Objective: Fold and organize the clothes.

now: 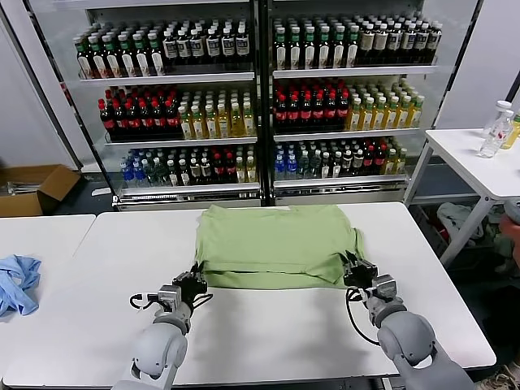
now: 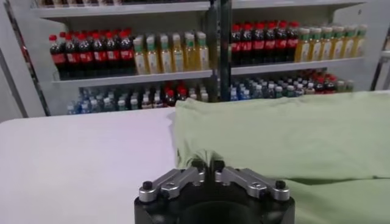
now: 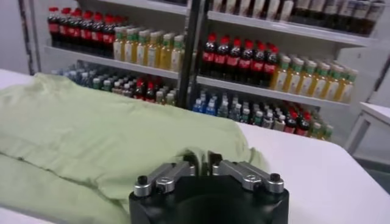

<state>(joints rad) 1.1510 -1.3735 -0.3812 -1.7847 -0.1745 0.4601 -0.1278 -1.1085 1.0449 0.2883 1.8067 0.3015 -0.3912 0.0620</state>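
My right gripper will need to take the shirt's far corner [image 1: 335, 210] after both my grippers drag the shirt nearer, as the shirt's far edge [image 1: 252, 210] lies close to the table's far edge.
The light green shirt [image 1: 275, 244] lies partly folded on the white table [image 1: 268, 325], its near edge doubled over. My left gripper [image 1: 195, 279] is shut on the shirt's near left corner; in the left wrist view the gripper [image 2: 208, 164] pinches a tuck of the green cloth [image 2: 286, 134]. My right gripper [image 1: 355, 268] is shut on the near right corner; in the right wrist view the gripper [image 3: 200, 159] pinches a fold of the cloth [image 3: 91, 134]. The collar, buttons and patch are hidden.
A light blue garment [image 1: 18, 283] lies on the left-hand table. Drink coolers full of bottles [image 1: 260, 89] stand behind the table. A side table with a clear bottle [image 1: 496, 130] is at the right; a cardboard box [image 1: 32, 188] is on the floor at left.
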